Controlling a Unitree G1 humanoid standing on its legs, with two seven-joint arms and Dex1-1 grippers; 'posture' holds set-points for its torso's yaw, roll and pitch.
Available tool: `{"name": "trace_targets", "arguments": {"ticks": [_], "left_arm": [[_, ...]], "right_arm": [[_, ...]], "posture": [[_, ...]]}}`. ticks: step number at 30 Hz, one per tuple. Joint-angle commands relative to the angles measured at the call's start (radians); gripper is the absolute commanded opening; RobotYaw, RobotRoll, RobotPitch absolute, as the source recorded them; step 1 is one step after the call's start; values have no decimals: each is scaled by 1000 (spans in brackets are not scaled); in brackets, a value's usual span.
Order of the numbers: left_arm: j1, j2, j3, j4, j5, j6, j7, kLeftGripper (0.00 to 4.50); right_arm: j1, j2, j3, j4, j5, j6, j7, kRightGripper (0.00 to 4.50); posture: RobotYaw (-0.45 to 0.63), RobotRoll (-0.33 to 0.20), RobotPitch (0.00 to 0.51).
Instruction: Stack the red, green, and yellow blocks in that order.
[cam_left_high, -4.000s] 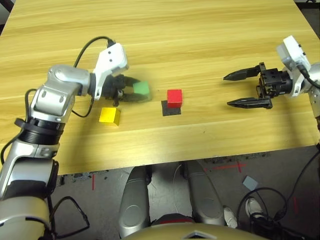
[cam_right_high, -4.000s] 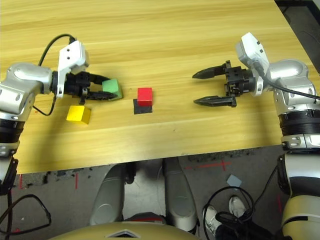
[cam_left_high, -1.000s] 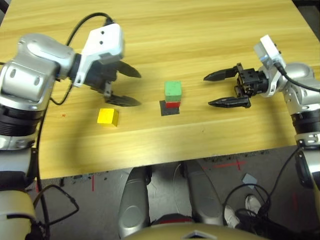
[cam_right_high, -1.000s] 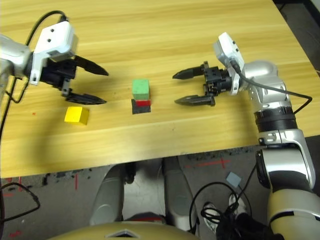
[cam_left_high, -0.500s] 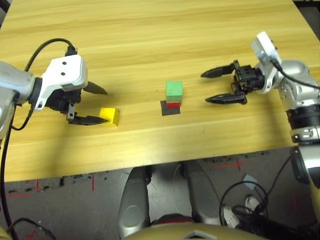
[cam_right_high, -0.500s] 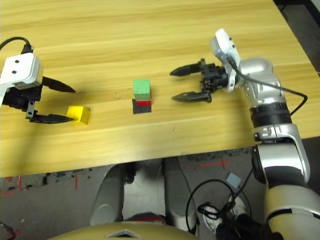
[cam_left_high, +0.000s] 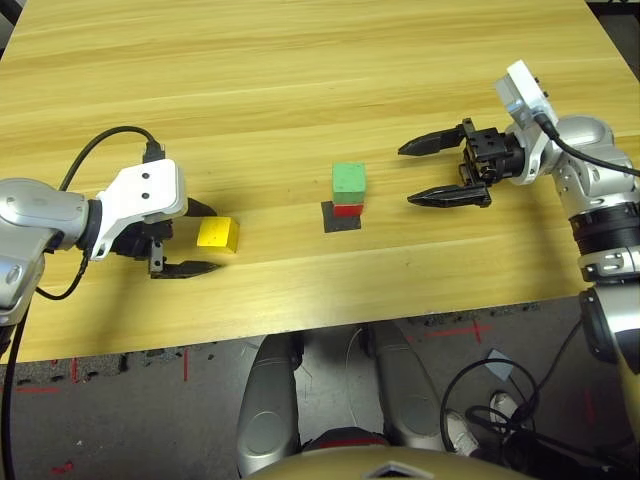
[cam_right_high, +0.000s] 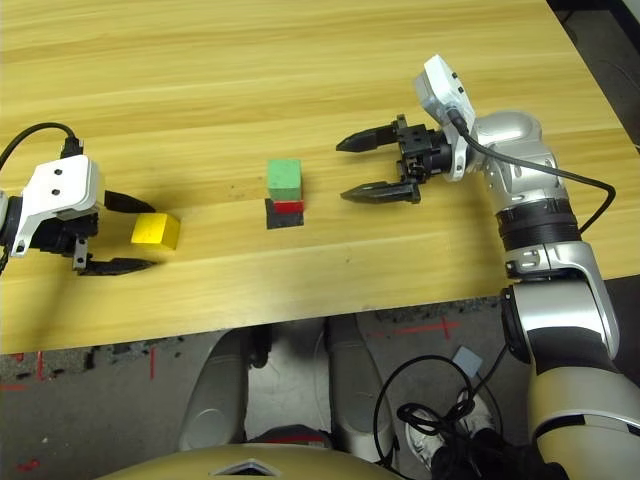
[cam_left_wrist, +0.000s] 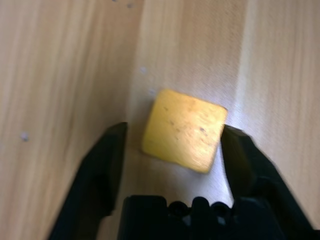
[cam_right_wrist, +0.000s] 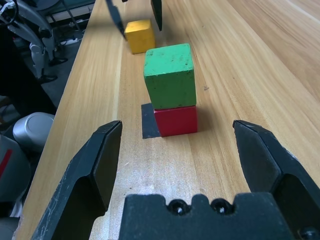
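The yellow block (cam_left_high: 217, 234) lies crooked (cam_left_wrist: 185, 131) between the open fingers, so it should square up flush against them when I grip and carry it.
The green block (cam_left_high: 348, 179) sits on top of the red block (cam_left_high: 346, 209) near the table's middle, on a flat black patch (cam_left_high: 340, 219). The yellow block (cam_left_high: 217, 234) lies alone on the wood to their left. My left gripper (cam_left_high: 199, 238) is open around the yellow block, one finger on each side, not touching it; the left wrist view shows the yellow block (cam_left_wrist: 184, 130) between the two fingers. My right gripper (cam_left_high: 422, 172) is open and empty to the right of the stack, pointing at it; the green block (cam_right_wrist: 168, 75) and the red block (cam_right_wrist: 175, 120) stand ahead of its fingers.
The wooden table (cam_left_high: 300, 80) stretches far behind the blocks. Its front edge (cam_left_high: 330, 320) runs just below the blocks. Cables and floor clutter (cam_left_high: 500, 390) lie beyond the edge.
My left gripper has moved left so that its open fingers now flank the yellow block. The right gripper has moved towards the stack. The green block, earlier held in my left gripper, now sits on the red block.
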Motion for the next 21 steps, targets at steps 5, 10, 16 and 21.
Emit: {"name": "trace_targets", "arguments": {"ticks": [5, 10, 16, 21], "left_arm": [[-103, 7, -45, -25, -24, 74, -23, 2020], [-399, -11, -137, 14, -37, 224, -77, 2020], [-744, -129, -284, 129, 3, 338, -118, 2020], [-865, -270, -364, 143, -6, 463, -95, 2020]], "right_arm": [[4, 0, -4, 0, -1, -3, 10, 4500], [3, 2, -5, 5, -5, -4, 10, 4500], [11, 16, -9, -3, -10, -2, 10, 4500], [36, 33, -19, -32, -14, 11, 6, 4500]], "posture": [[206, 5, 334], [211, 13, 330], [206, 28, 328], [183, 33, 330]]}}
